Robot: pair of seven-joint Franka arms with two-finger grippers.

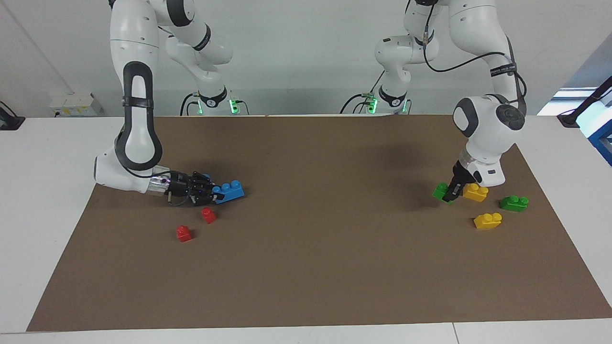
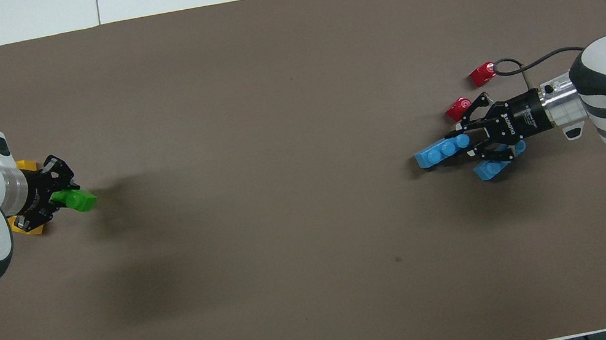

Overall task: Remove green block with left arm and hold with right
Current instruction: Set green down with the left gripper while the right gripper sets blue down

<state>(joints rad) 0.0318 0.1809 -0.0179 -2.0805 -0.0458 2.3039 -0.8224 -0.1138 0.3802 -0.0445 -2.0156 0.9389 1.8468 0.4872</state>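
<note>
The green block (image 1: 440, 191) is hanging above open brown mat (image 1: 442, 208), clear of the yellow brick. My left gripper should keep lowering the block until it rests, and then let go.
The bright green block (image 1: 440, 191) lies low over the brown mat (image 1: 334, 239) at the left arm's end, beside a yellow brick (image 1: 476, 191). My left gripper (image 1: 451, 192) is shut on it, as the overhead view (image 2: 61, 194) shows, with the green block (image 2: 79, 201) sticking out past the fingers. My right gripper (image 1: 213, 193) is at the right arm's end, shut on one end of a blue brick (image 1: 230, 190) that rests on the mat. The overhead view shows the same for the right gripper (image 2: 472, 144) and the blue brick (image 2: 438, 153).
A darker green brick (image 1: 514, 203) and a second yellow brick (image 1: 487, 220) lie farther from the robots than the left gripper. Two red bricks (image 1: 208, 215) (image 1: 183, 233) lie on the mat near the right gripper. A second blue brick (image 2: 492, 167) sits under the right gripper.
</note>
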